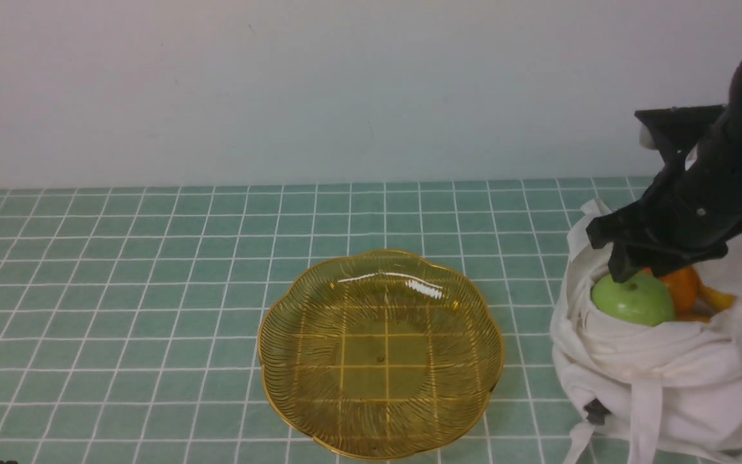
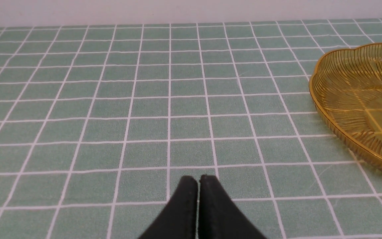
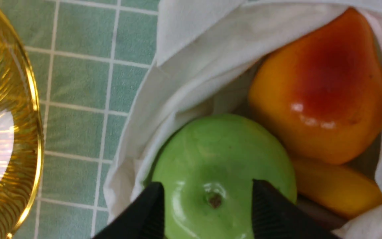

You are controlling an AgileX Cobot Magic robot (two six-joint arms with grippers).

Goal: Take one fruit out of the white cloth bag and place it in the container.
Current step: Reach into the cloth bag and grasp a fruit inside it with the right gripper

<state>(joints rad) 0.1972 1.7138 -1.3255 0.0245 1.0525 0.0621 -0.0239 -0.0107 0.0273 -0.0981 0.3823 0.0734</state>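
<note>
The white cloth bag's opening [image 1: 685, 308] is wide open around the green apple [image 1: 634, 300]. The apple will come out and the bag will stay in place when I lift.
The green apple [image 1: 634, 299] [image 3: 221, 166] lies stem-up in the open mouth of the white cloth bag [image 1: 654, 367] [image 3: 194, 66] at the right of the table. My right gripper [image 1: 622, 274] [image 3: 207, 189] is open and angled down into the bag. Its two black fingers [image 3: 151, 209] straddle the apple's top, one on each side of the stem dimple. The amber ribbed dish [image 1: 380, 351] [image 2: 360, 99] [image 3: 8, 132] stands empty left of the bag. My left gripper [image 2: 198, 179] is shut, low over bare tiles left of the dish.
An orange-red peach-like fruit [image 1: 683, 287] [image 3: 320, 89] and a yellow fruit [image 1: 719, 298] [image 3: 337, 186] lie in the bag, right beside the apple. The bag's straps [image 1: 645, 412] hang down its front. A green tiled cloth [image 1: 120, 290] covers the table, and a white wall stands behind.
</note>
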